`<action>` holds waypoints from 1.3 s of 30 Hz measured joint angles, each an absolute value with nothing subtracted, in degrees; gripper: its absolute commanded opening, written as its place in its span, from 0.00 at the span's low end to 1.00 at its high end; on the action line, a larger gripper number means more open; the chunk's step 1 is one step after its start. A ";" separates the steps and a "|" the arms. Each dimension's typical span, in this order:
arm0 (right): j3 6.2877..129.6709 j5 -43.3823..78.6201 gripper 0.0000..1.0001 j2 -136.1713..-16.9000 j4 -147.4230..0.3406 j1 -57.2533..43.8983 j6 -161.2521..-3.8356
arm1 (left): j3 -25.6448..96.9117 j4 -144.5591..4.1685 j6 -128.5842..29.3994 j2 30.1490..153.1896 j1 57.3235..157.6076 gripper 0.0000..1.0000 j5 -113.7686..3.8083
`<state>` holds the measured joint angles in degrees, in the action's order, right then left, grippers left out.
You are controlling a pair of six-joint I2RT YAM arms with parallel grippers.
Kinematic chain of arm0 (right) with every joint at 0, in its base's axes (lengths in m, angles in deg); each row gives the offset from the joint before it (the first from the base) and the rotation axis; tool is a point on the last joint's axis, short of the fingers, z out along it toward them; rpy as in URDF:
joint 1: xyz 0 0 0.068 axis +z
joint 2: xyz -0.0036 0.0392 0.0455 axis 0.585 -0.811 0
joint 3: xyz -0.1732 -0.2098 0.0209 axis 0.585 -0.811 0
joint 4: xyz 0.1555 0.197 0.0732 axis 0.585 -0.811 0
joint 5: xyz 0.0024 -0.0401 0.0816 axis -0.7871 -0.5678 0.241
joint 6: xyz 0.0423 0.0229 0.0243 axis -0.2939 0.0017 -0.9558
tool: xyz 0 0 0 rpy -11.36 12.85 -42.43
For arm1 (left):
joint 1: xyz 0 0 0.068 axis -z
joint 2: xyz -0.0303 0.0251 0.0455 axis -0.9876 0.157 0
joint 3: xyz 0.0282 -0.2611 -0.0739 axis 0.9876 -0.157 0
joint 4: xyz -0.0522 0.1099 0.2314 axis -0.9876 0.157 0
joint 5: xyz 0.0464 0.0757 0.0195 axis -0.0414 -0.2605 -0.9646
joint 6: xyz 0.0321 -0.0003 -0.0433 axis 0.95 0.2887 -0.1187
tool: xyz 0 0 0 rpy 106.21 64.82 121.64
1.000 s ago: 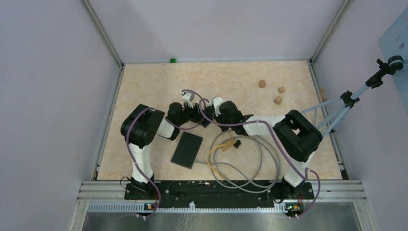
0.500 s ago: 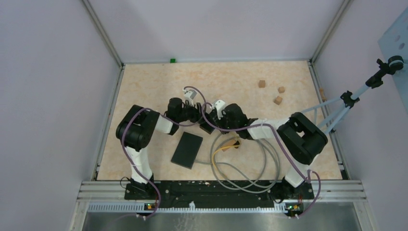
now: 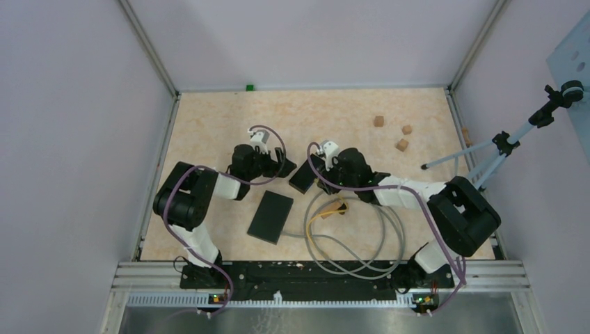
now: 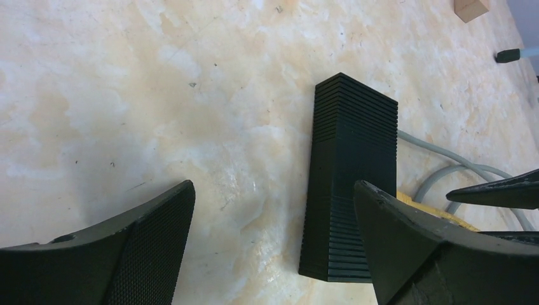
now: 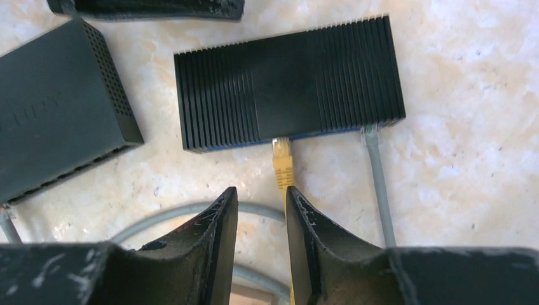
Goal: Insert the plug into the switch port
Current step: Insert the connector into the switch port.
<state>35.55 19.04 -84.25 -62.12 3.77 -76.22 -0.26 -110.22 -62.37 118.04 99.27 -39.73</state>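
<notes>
I should hold the switch (image 3: pixel 303 179) still with my left gripper while my right gripper pushes the yellow plug in, because the yellow plug's clear part (image 5: pixel 281 147) shows outside the port.
The ribbed black switch (image 5: pixel 289 82) lies flat on the table, also in the overhead view (image 3: pixel 303 177) and the left wrist view (image 4: pixel 353 171). The yellow plug (image 5: pixel 281 155) sits in a port on the switch's near edge. Its yellow cable (image 3: pixel 323 211) trails back past my right fingers. My right gripper (image 5: pixel 260 198) stands just behind the plug, narrowly open with nothing between the fingers. My left gripper (image 4: pixel 273 190) is wide open on the switch's other side, holding nothing. Its right finger (image 4: pixel 407 241) is close to the switch's end.
A grey cable (image 5: pixel 375 178) is also plugged into the switch and loops over the table (image 3: pixel 362 250). A second flat black box (image 3: pixel 271 216) lies near the front left. Three wooden blocks (image 3: pixel 402 145) sit at the back right beside a tripod (image 3: pixel 487 156).
Both grippers have opened and drawn apart, the left one to the left and the right one to the right. The switch and the yellow plug stay on the table between them.
</notes>
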 measured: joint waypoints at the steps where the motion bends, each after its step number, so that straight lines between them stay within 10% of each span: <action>1: 35.04 19.02 0.33 -84.05 -62.01 3.77 -76.24 | -0.59 -110.88 -62.66 118.02 99.27 0.99 -39.78; 16: 30.98 20.20 0.26 -90.63 -50.62 1.89 -76.09 | 1.75 -108.91 -61.35 119.26 103.31 0.99 -37.11; 25: 31.04 20.44 0.08 -92.34 -49.24 1.89 -73.77 | 4.87 -107.38 -60.38 121.65 104.36 0.82 -36.02; 39: 31.02 20.57 0.22 -93.52 -47.23 1.89 -72.88 | 4.28 -109.98 -61.50 122.87 104.25 0.83 -33.46</action>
